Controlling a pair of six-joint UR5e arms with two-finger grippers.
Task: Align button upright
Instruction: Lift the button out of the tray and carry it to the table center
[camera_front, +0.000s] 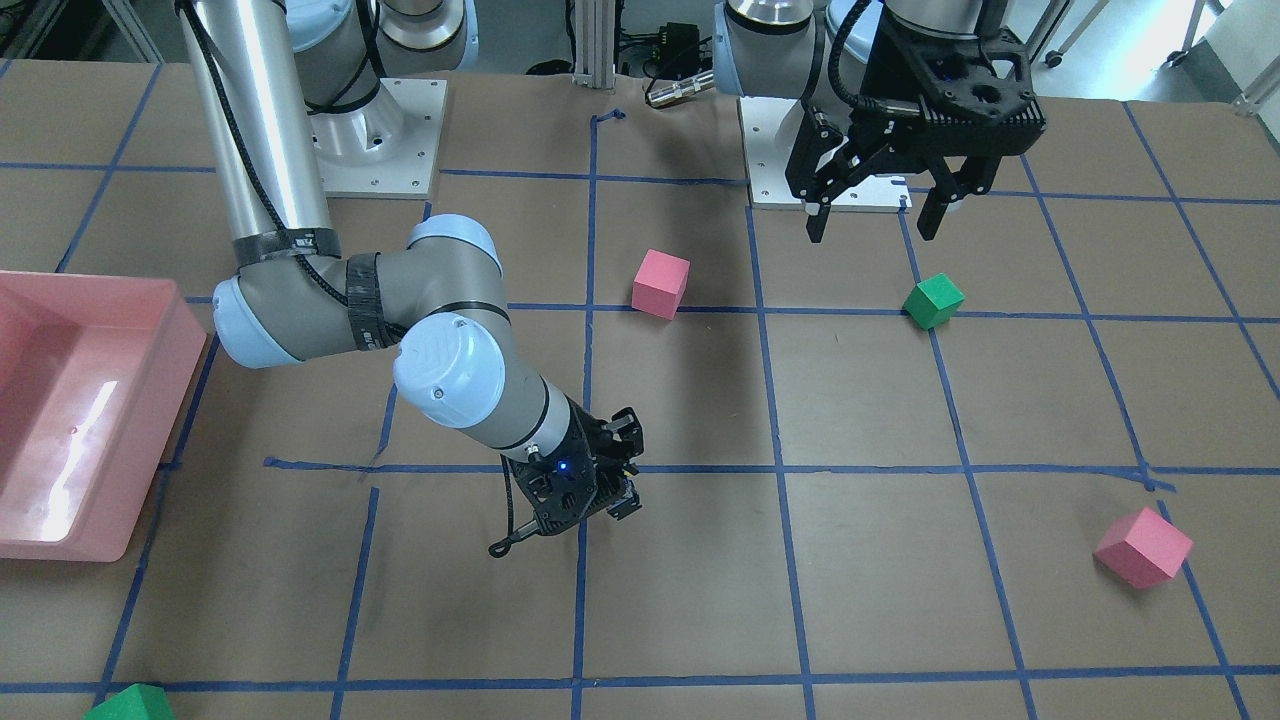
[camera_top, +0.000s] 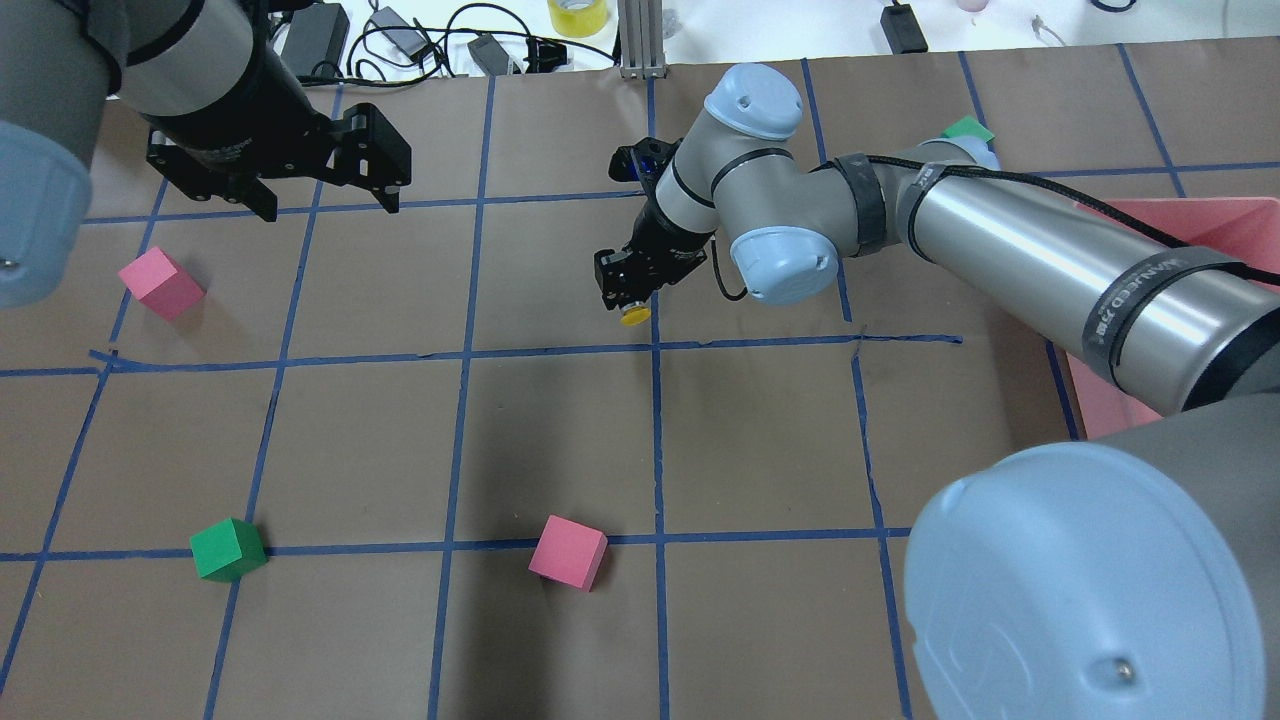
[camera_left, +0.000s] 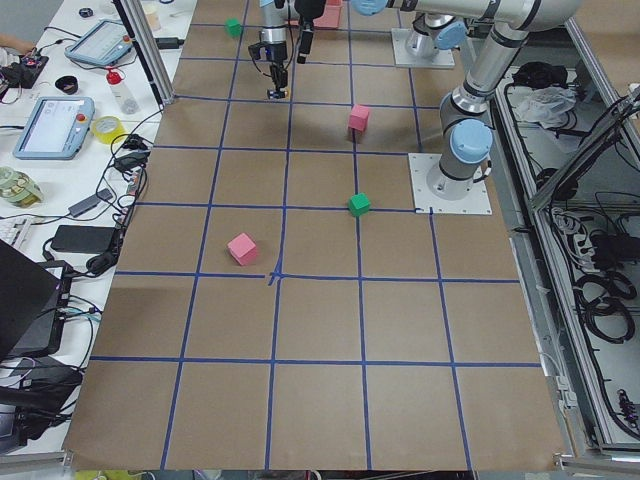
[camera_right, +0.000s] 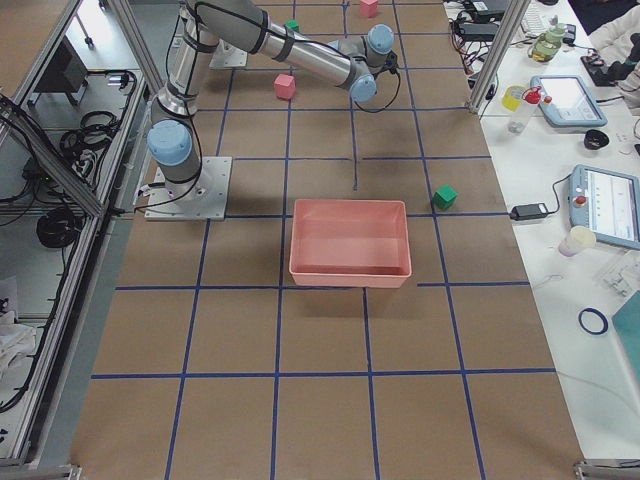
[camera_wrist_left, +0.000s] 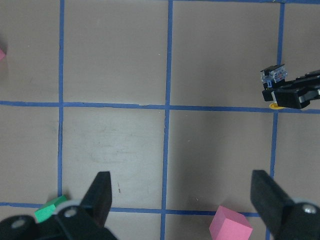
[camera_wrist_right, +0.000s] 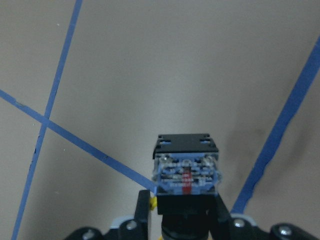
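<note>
The robot's right gripper has the button flat and slanted (camera_wrist_right: 187, 172) in its hold, so the robot should straighten the button, put it down and move its left gripper to the button's yellow cap.
My right gripper (camera_top: 632, 285) is shut on the button (camera_top: 633, 317) near the middle of the table, low over the brown paper. The button's yellow cap shows just below the fingers in the overhead view. In the right wrist view the button (camera_wrist_right: 186, 177) sits between the fingers (camera_wrist_right: 142, 210), its whitish contact block facing the camera and a sliver of yellow behind it. The left wrist view shows it too (camera_wrist_left: 274, 75), held by the right gripper (camera_wrist_left: 292, 95). My left gripper (camera_top: 325, 195) is open and empty, raised far to the side; it also shows in the front view (camera_front: 875, 215).
Pink cubes (camera_top: 568, 552) (camera_top: 160, 283) and green cubes (camera_top: 228, 549) (camera_top: 967, 128) lie scattered on the blue-taped grid. A pink bin (camera_front: 70, 410) stands on the robot's right side. Cables and tools lie beyond the far table edge.
</note>
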